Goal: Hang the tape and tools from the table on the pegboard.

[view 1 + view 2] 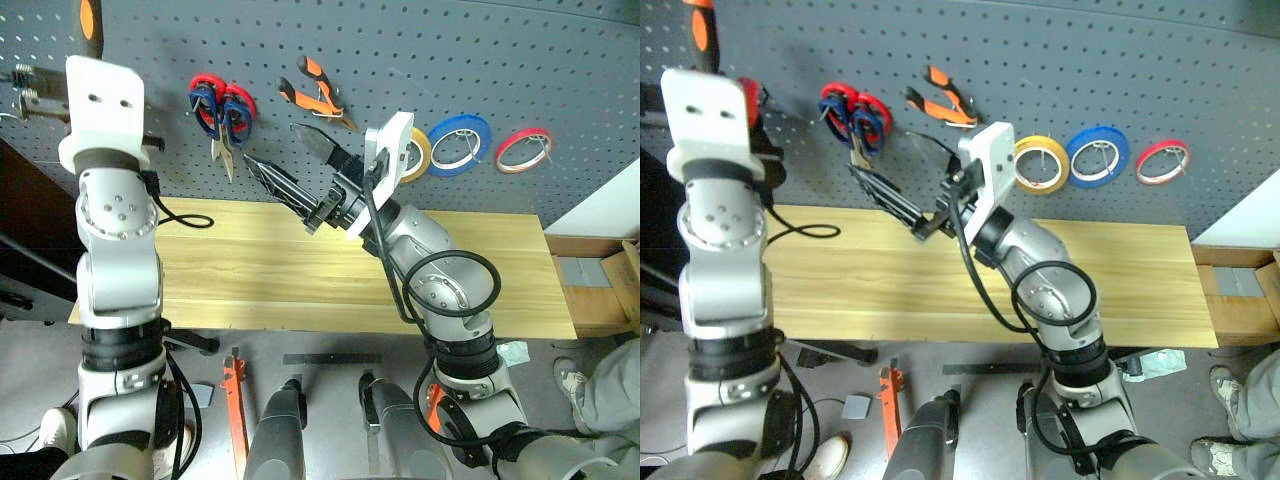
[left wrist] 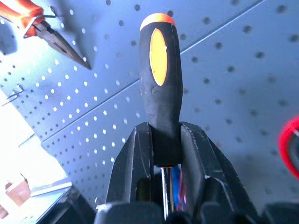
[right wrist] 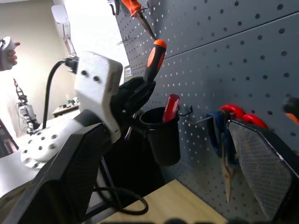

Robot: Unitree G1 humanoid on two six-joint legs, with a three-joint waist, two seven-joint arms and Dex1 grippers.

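I should move the screwdriver's shaft (image 3: 129, 132) over the cup's opening (image 3: 152, 116) with my left gripper before I lower it in, because it hangs outside the black cup's rim.
My left gripper (image 2: 163, 133) is shut on the screwdriver (image 2: 159, 79), whose orange-and-black handle stands up in front of the dark grey pegboard (image 1: 450, 60), high at its left end. My right gripper (image 1: 270, 143) stands open and holds nothing, above the table (image 1: 260, 270) and just below the hanging scissors. The red-and-blue-handled scissors (image 1: 212, 108) hang on a hook. The orange-handled pliers (image 1: 315, 95) hang to their right. The yellow tape (image 1: 1040, 163) hangs on the board, next to my right wrist.
A blue ring (image 1: 458, 143) and a red ring (image 1: 522, 148) hang right of the tape. A black cup (image 3: 161, 133) with a red-handled tool hangs on the pegboard below the screwdriver. A black cable (image 1: 185, 215) lies on the table's left. A person's leg (image 1: 610, 390) is at the lower right.
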